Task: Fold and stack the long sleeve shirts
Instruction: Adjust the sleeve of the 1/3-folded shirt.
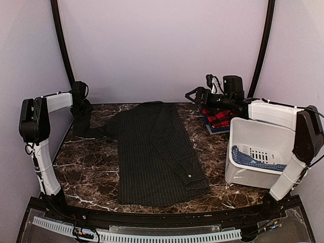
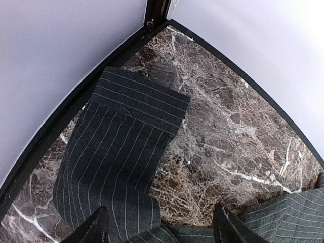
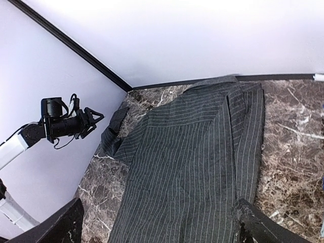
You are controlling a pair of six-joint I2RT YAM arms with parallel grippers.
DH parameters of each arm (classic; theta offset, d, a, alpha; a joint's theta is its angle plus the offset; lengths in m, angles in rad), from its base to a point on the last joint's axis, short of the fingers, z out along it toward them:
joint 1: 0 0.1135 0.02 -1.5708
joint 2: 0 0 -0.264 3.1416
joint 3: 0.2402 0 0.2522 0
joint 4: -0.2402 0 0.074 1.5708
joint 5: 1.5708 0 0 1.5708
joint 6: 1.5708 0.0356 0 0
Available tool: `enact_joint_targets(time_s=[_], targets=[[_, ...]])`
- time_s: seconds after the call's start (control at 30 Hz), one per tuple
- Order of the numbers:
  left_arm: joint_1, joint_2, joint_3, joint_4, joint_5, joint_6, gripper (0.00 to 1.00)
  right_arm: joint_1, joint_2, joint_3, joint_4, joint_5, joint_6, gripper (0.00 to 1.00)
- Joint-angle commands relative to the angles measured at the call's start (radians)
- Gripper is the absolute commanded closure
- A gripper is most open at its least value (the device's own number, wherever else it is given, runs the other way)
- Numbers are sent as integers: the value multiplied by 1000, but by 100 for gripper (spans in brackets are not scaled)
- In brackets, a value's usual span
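Note:
I should use my left gripper for the outstretched sleeve (image 1: pixel 83 130), because it bends into the back corner, far from my right gripper. I should pinch its edge (image 2: pixel 149 184) below the cuff and bring it onto the shirt.
The dark charcoal pinstriped long sleeve shirt (image 1: pixel 154 152) lies flat, partly folded, in the middle of the marble table (image 1: pixel 86 172). One cuff with a white button (image 1: pixel 190 175) rests on its front right part. Its other sleeve (image 2: pixel 121 152) stretches into the back left corner. My left gripper (image 1: pixel 81 109) hovers over that sleeve, open, nothing between its fingers (image 2: pixel 93 228). A folded red-and-black plaid shirt (image 1: pixel 218 117) lies at the back right, partly under my right arm. My right gripper (image 1: pixel 195 94) hangs open above the table beside the dark shirt's back right edge (image 3: pixel 248 126).
A white plastic bin (image 1: pixel 253 139) stands tilted at the right with a blue checked cloth (image 1: pixel 253 161) in it. Pale walls close the back and sides, and black posts (image 1: pixel 61 40) stand at both back corners. A black rail runs along the front edge (image 1: pixel 152 215).

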Motion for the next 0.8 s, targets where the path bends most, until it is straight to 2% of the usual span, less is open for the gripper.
enact_joint_targets(time_s=[0.0, 0.2, 0.33, 0.4, 0.53, 0.6, 0.73, 0.77], targets=[[19, 65, 73, -51, 35, -18, 31, -17, -19, -12, 45, -117, 41, 2], [54, 128, 81, -50, 71, -20, 33, 7, -66, -66, 21, -63, -3, 1], [73, 130, 44, -43, 89, -5, 38, 49, -61, -47, 3, -7, -63, 1], [83, 132, 31, -19, 105, 9, 44, 79, -46, -14, -23, 31, -86, 1], [92, 122, 32, -11, 117, 37, 73, 147, -40, 26, -66, 149, -127, 1], [92, 108, 29, -2, 138, 50, 84, 181, -35, 41, -99, 205, -155, 1], [93, 77, 3, 23, 185, 56, 99, 218, -42, 56, -163, 290, -200, 1], [92, 64, -4, 28, 192, 56, 100, 223, -52, 46, -154, 315, -211, 1]])
